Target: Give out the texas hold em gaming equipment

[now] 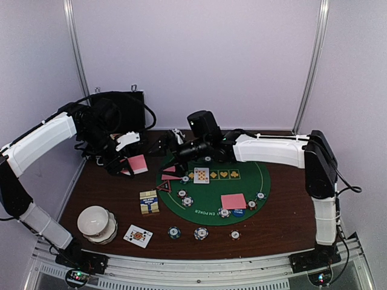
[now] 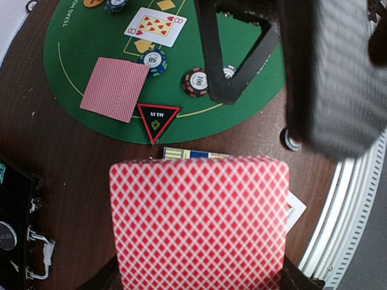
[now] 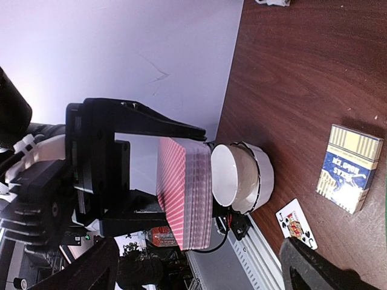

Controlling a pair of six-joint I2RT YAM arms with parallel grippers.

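Note:
I should go on moving my right gripper's open fingers toward the deck, as the deck's loose end faces them, until they are on both sides of its edge and close.
My left gripper is shut on a thick deck of pink-backed playing cards, held above the table left of the green mat. Only dark bits of its fingers show under the deck. My right gripper is open and empty, just right of the deck and facing it. On the mat lie a face-down card, a face-up eight of hearts, a second face-down card, the red-black triangle marker and several poker chips. A blue button sits at the mat's front edge.
A blue card box and a face-up jack lie on the brown table. The white bowl stack stands at front left. Three chips sit near the front edge. The black case is behind the left arm.

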